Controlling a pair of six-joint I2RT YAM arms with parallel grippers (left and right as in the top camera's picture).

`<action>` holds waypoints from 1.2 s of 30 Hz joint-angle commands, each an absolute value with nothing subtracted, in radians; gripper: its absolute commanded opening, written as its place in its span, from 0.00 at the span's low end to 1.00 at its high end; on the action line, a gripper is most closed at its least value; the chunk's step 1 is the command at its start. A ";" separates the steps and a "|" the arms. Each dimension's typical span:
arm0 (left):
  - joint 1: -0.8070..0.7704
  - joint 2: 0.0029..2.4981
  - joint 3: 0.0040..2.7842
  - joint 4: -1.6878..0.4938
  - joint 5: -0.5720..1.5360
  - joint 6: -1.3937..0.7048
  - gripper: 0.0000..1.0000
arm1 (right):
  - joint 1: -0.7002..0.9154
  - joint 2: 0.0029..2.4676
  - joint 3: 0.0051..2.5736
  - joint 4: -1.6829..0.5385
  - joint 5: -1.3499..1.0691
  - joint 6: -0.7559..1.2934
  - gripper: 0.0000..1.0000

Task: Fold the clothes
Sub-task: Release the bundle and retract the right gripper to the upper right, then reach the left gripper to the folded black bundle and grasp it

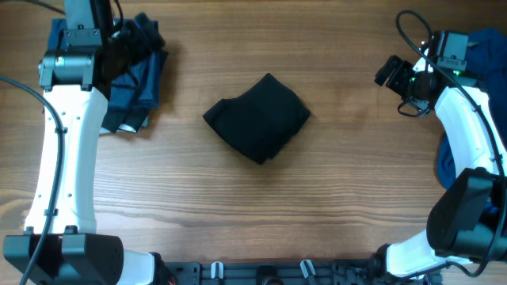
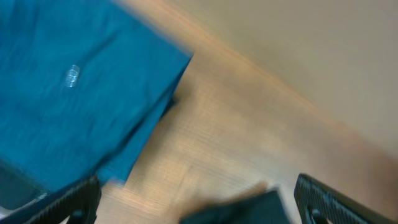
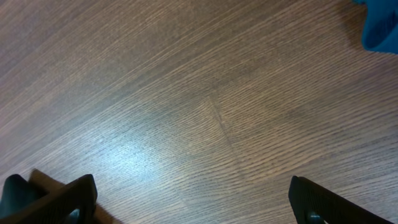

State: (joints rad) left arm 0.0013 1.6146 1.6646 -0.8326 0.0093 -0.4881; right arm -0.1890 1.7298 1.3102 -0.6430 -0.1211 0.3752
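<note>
My left gripper is empty over the pile while the black shirt lies apart [image 1: 260,120]. I should grab the shirt's end [image 1: 214,116] nearest the pile and bring the shirt over.
The clothes lie in three places. A black shirt [image 1: 257,117] sits folded into a compact bundle at the table's middle. Blue and dark garments [image 1: 136,79] are piled at the far left. My left gripper [image 1: 123,47] hovers over that pile, open; in the left wrist view a blue garment [image 2: 74,93] fills the upper left, and blurred dark fabric [image 2: 242,211] lies between the spread fingers [image 2: 326,199]. My right gripper [image 1: 390,73] stands open at the far right, over bare wood. Its fingers [image 3: 59,199] hold nothing.
More blue cloth [image 1: 485,43] is heaped at the right edge behind the right arm, and its corner [image 3: 380,25] shows in the right wrist view. The wooden table [image 1: 261,214] runs wide around the black bundle. Both arm bases stand at the front corners.
</note>
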 commanded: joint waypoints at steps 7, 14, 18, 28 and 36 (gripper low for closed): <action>0.004 1.620 1.665 -0.799 0.034 -0.487 1.00 | -0.191 1.731 1.316 -0.644 -0.097 0.360 1.00; -0.031 1.647 1.653 -0.913 0.165 -0.445 1.00 | -0.190 1.731 1.316 -0.644 -0.097 0.367 0.99; -0.090 1.723 1.653 -1.040 0.165 -0.456 1.00 | -0.190 1.731 1.316 -0.644 -0.097 0.369 0.99; -0.354 1.982 1.653 -1.092 -0.049 -0.399 1.00 | -0.190 1.731 1.316 -0.644 -0.097 0.369 0.99; -0.446 2.045 1.653 -1.085 -0.178 -0.234 1.00 | -0.190 1.731 1.316 -0.644 -0.097 0.369 1.00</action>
